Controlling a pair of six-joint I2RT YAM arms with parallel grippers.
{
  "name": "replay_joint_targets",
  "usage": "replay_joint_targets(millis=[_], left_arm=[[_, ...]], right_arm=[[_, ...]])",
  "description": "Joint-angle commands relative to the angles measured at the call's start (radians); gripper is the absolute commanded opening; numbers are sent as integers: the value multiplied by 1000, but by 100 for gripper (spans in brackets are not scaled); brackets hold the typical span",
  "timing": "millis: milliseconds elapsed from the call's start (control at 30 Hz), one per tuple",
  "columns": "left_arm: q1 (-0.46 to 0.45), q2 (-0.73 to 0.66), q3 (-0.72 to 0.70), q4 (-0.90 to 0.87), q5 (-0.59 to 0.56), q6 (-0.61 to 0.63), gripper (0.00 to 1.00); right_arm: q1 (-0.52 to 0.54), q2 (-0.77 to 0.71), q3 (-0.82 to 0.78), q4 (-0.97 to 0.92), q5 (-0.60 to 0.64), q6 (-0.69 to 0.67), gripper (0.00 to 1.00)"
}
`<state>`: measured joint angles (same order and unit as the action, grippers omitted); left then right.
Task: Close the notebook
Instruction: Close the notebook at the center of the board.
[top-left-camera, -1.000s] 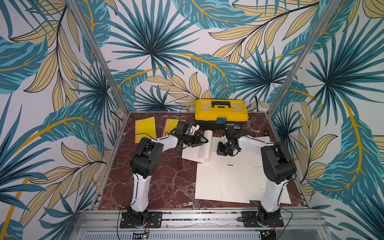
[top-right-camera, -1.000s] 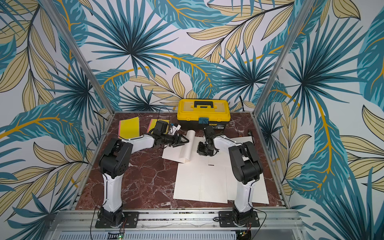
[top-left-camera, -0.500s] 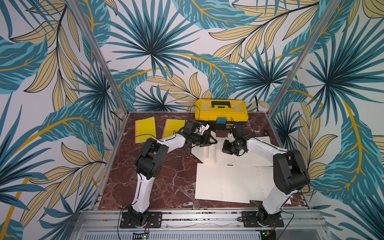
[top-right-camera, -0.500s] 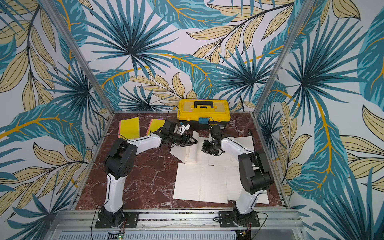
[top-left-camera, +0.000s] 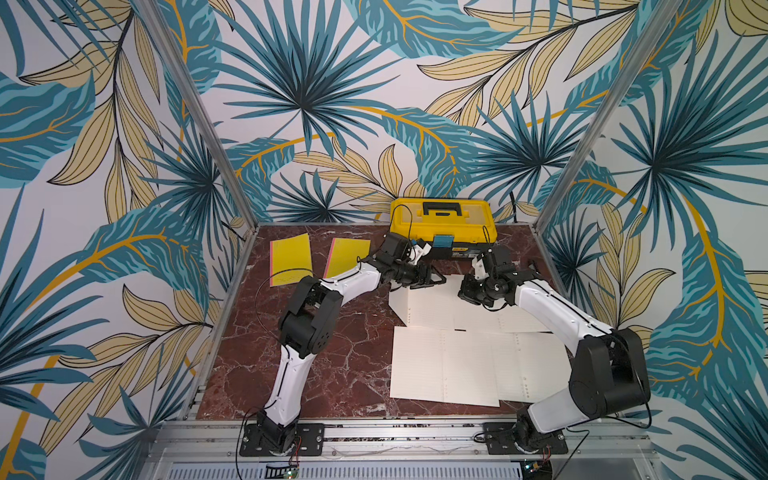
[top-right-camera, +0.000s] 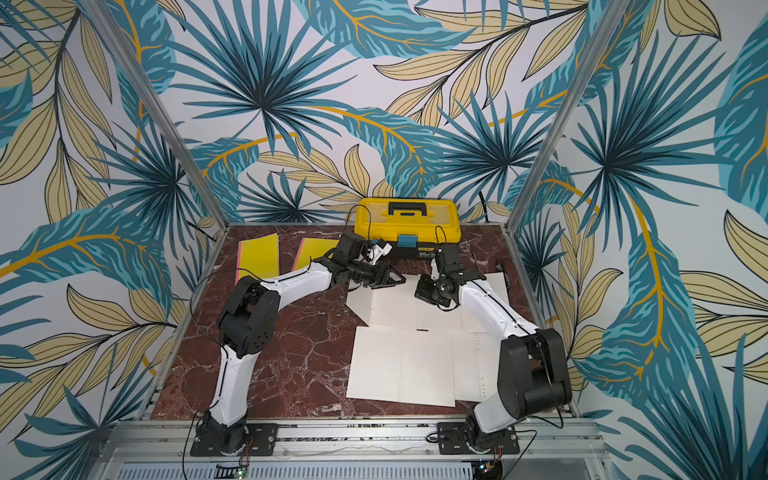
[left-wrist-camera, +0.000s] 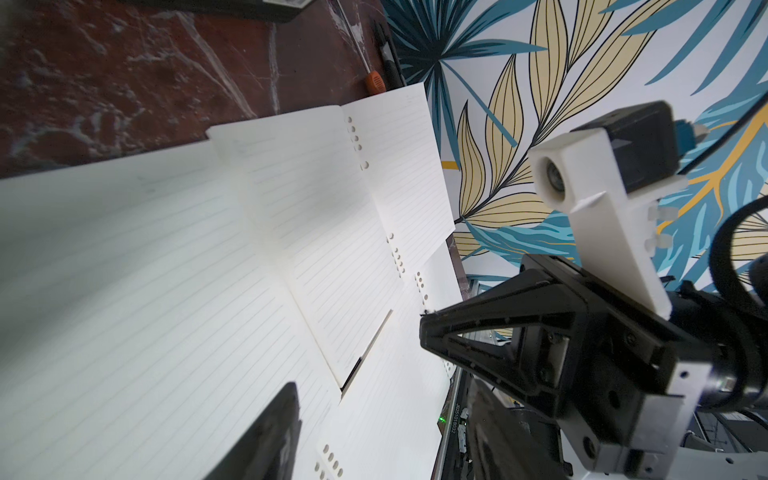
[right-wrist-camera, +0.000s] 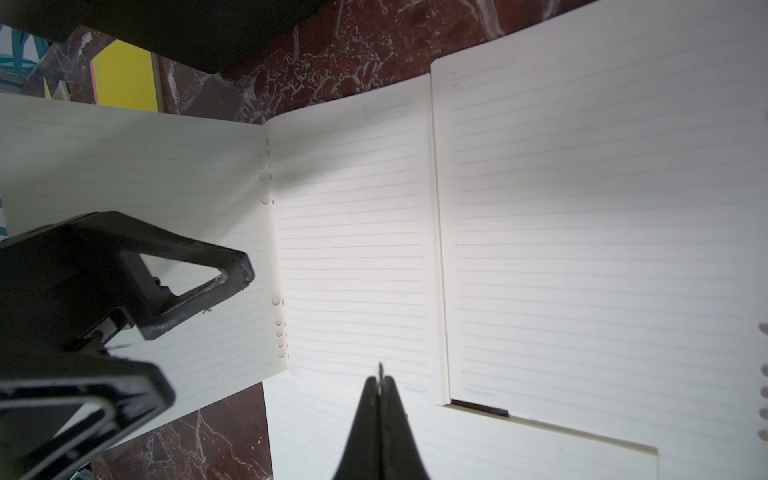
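Observation:
Next, I move my left gripper back past the cover's loose edge (top-left-camera: 390, 297) to the cover's outer side, because the notebook's cover (top-left-camera: 398, 307) slants up and the gripper is over its inner side.
The notebook (top-left-camera: 478, 311) (top-right-camera: 440, 309) lies open near the middle of the marble table, toward the back, its lined cream pages showing and its left side tilted up. In the right wrist view its spine runs between two pages (right-wrist-camera: 582, 208). My left gripper (top-left-camera: 436, 279) (top-right-camera: 394, 277) hovers open over the notebook's far left corner; nothing is between its fingers (left-wrist-camera: 270, 436). My right gripper (top-left-camera: 467, 291) (right-wrist-camera: 380, 380) is shut, holds nothing, and points down at the right page. The left gripper (right-wrist-camera: 203, 332) also shows in the right wrist view, above the notebook's raised left side (right-wrist-camera: 145, 187).
Other open lined notebooks (top-left-camera: 444, 365) lie in front of the notebook. A yellow toolbox (top-left-camera: 442, 226) stands at the back. Two yellow pads (top-left-camera: 291, 259) (top-left-camera: 347, 257) lie at the back left. An orange-handled screwdriver (left-wrist-camera: 376, 81) lies by the right wall.
A page that stood curled up between the grippers a second ago now lies flat. Both grippers have moved right and up.

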<state>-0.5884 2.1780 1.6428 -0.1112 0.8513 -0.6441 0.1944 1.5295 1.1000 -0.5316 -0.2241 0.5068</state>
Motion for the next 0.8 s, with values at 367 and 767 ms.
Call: replay_joint_targets(millis=[367, 767], left_arm=[[-15, -254, 36, -255, -174, 134, 65], [69, -457, -134, -360, -368, 188, 66]], right_arm=[[-9, 15, -39, 2, -27, -14, 5], [-8, 34, -29, 1, -40, -17, 5]])
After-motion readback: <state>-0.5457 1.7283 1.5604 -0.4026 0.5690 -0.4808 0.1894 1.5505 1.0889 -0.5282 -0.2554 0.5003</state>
